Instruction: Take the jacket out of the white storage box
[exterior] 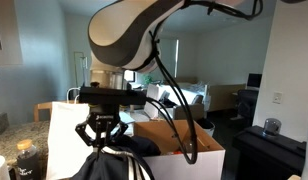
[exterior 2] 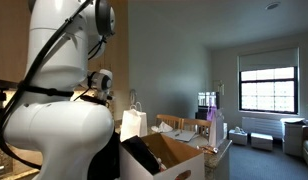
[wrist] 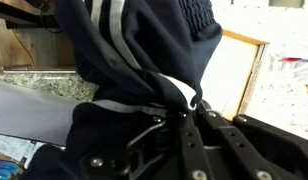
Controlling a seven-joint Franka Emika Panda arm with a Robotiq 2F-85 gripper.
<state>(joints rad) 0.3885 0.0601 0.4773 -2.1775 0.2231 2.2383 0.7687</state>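
Observation:
The black jacket is hanging from my gripper beyond the white storage box's edge, so I keep drawing it away until it gets to the granite counter.
The black jacket with white stripes fills the wrist view, bunched where my gripper is shut on its fabric. In an exterior view my gripper holds the jacket hanging in front of the white storage box, whose brown inside shows. In the other exterior view the jacket hangs over the near edge of the box, next to my arm. The box edge also shows in the wrist view.
A tall white paper bag with handles stands beside the gripper, also seen behind the box. A jar sits on the granite counter. A dark cabinet stands past the box.

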